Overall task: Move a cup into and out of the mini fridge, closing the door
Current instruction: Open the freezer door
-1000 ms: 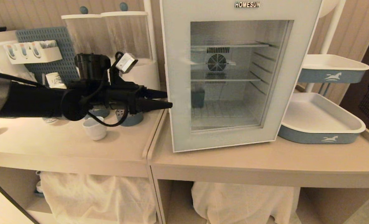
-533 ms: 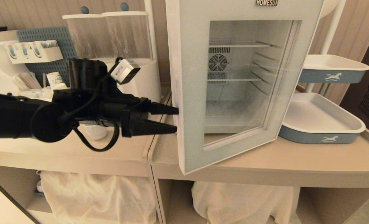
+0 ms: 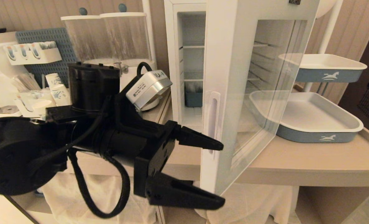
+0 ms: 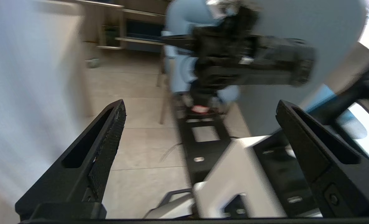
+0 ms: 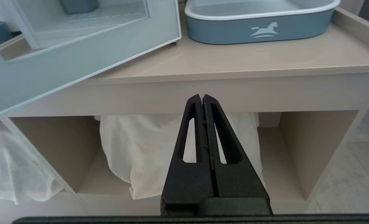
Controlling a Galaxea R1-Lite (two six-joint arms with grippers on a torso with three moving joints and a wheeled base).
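The partly open door [image 3: 230, 74] still blocks the fridge's opening. So my left gripper should move away from the door's handle, go round the door's inner edge [image 3: 206, 78] and push the door wide open.
The mini fridge [image 3: 171, 46] stands on the counter with its door [image 3: 228, 46] swung about halfway open, at an angle to the head view. My left gripper [image 3: 219, 174] is open and close to the camera. Its upper fingertip [image 3: 217, 145] lies at the lower end of the door's handle recess [image 3: 214, 118]; I cannot tell whether it touches. In the left wrist view the left gripper [image 4: 200, 103] holds nothing, with the floor and my own base beyond. My right gripper [image 5: 202, 96] is shut and empty, parked in front of the counter. The cup is hidden behind my left arm.
A dark blue container [image 3: 193, 98] sits on the fridge floor. Two drink dispensers [image 3: 109, 37] and paper cups [image 3: 58, 90] stand at the back left. Blue-and-white trays [image 3: 321, 115] [image 3: 327, 67] sit right of the fridge. White cloth [image 5: 141, 149] fills the cubbies under the counter [image 5: 265, 62].
The door went from slightly ajar to about halfway open. My left gripper, still open, came toward the camera and rightward along with the door's edge, and my arm now covers the cup.
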